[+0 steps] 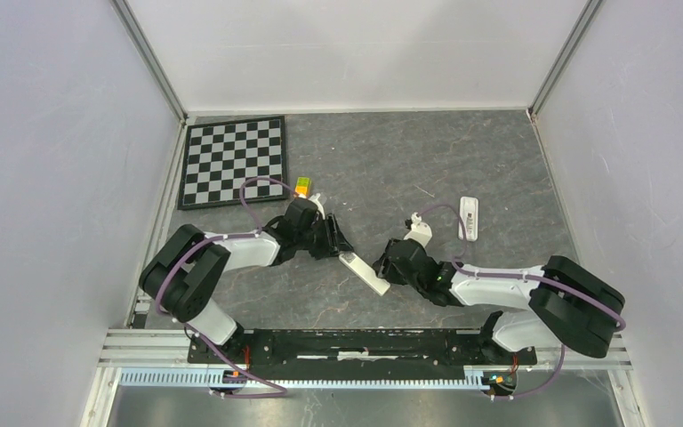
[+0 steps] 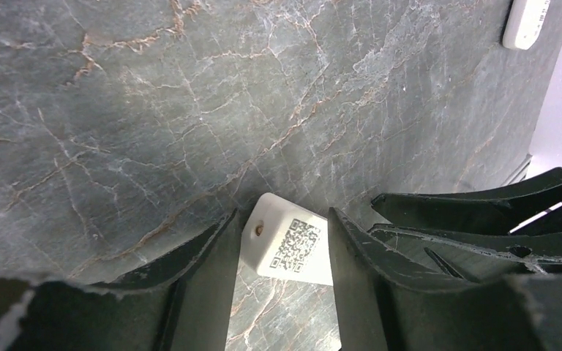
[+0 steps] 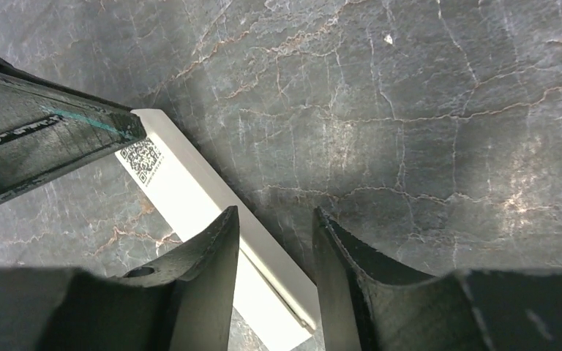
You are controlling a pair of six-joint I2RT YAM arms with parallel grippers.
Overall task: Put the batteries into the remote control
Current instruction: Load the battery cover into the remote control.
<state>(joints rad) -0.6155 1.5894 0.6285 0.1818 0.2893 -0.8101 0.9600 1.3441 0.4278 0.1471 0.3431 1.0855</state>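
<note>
The remote control sits at a slant between the robot's grippers, so its QR code end should be let go by the left gripper while the right gripper straightens the remote control from the other end.
The remote control is a slim white bar lying slantwise between my two grippers at mid-table. In the left wrist view its end with a QR code sits between my left gripper's fingers, which are opening and do not hold it. My right gripper is open, its fingers straddling the remote control near the other end. From above, the left gripper and right gripper face each other. No batteries are in view.
A small white oblong piece lies to the right behind the right arm and shows at the top corner of the left wrist view. A yellow-green block sits behind the left gripper. A chessboard lies at the back left.
</note>
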